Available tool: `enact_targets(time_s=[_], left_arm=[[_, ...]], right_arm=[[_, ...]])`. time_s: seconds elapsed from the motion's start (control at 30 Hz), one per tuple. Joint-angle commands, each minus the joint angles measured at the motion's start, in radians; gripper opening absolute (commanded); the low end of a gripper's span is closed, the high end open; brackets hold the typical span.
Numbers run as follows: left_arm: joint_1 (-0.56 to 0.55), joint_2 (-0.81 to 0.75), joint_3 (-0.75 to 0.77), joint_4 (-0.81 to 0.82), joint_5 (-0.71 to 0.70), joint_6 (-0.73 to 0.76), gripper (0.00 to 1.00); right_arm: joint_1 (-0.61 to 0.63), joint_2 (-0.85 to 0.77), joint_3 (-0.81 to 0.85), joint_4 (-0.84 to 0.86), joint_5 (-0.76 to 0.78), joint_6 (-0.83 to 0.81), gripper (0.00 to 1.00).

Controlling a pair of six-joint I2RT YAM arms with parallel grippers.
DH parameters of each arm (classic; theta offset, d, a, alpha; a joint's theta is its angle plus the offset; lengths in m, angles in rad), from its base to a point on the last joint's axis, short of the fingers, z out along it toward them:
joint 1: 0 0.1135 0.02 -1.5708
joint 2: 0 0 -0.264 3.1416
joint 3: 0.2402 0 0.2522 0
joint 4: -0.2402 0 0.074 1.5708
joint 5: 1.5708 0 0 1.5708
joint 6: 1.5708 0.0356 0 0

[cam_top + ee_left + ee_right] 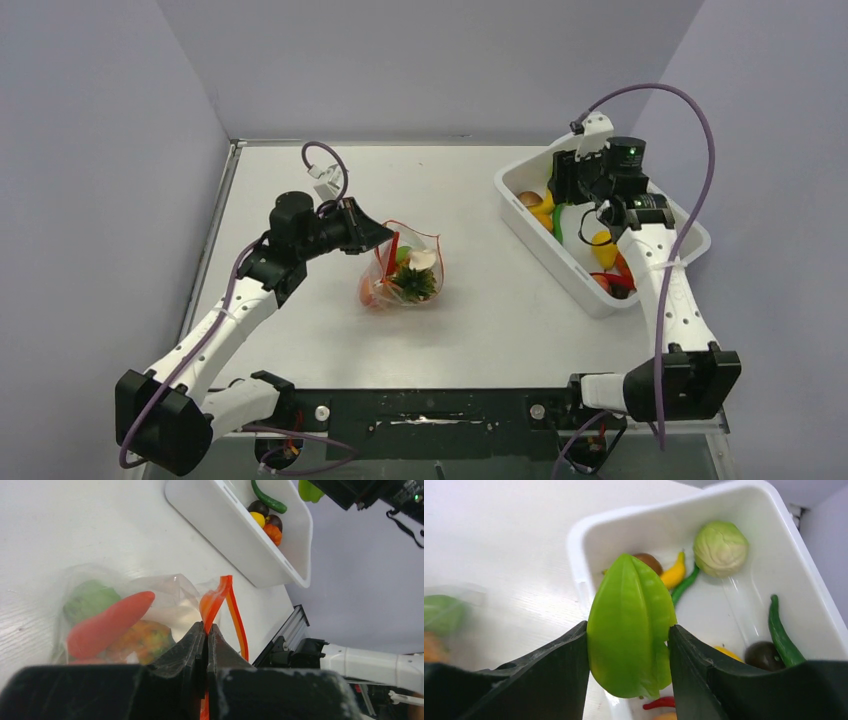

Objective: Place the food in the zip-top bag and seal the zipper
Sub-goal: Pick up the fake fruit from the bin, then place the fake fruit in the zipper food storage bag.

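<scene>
The bag's opening (426,236) is held wide open by my left gripper for the green star fruit. My right gripper keeps carrying the green star fruit until it hangs inside the bag's opening.
The clear zip-top bag (405,272) lies mid-table and holds a red carrot (110,622), a green ball (90,599), an orange bumpy fruit (142,637) and other food. My left gripper (206,626) is shut on the bag's red-orange zipper strip (235,615) at its left corner and holds the mouth up; it also shows in the top view (385,237). My right gripper (629,635) is shut on a green ribbed star fruit (631,625), held above the left rim of the white tub (574,535); the top view shows the fruit (563,222) too.
The white tub (520,215) stands at the right. It holds a pale green cabbage (720,547), a yellow pepper (674,572), a green chili (781,635), a dark round fruit (764,655) and several other toys. The grey walls stand close on the left and right.
</scene>
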Motion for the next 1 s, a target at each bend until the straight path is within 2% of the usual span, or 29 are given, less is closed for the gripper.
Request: enact_targets(time_s=[0.0, 0.13, 0.33, 0.47, 0.6, 0.73, 0.83, 0.97], left_arm=[[0.006, 0.002, 0.041, 0.138, -0.002, -0.081, 0.00], [0.005, 0.027, 0.008, 0.189, -0.002, -0.135, 0.00], [0.004, 0.036, -0.042, 0.199, -0.029, -0.144, 0.00], [0.004, 0.044, -0.049, 0.204, -0.034, -0.143, 0.00], [0.004, 0.055, -0.039, 0.197, -0.018, -0.136, 0.00], [0.004, 0.061, -0.015, 0.163, -0.010, -0.122, 0.00], [0.004, 0.060, -0.003, 0.148, -0.010, -0.114, 0.00], [0.005, 0.057, 0.005, 0.144, 0.023, -0.111, 0.00]], right_arm=[[0.075, -0.116, -0.064, 0.147, -0.166, 0.043, 0.44], [0.170, -0.191, -0.148, 0.208, -0.199, 0.063, 0.45], [0.323, -0.285, -0.266, 0.340, -0.310, 0.082, 0.45], [0.451, -0.301, -0.315, 0.426, -0.325, 0.056, 0.45], [0.577, -0.282, -0.345, 0.480, -0.301, -0.040, 0.47], [0.689, -0.260, -0.384, 0.539, -0.293, -0.221, 0.49], [0.710, -0.232, -0.383, 0.561, -0.285, -0.311, 0.49], [0.712, -0.164, -0.350, 0.542, -0.351, -0.413, 0.49]])
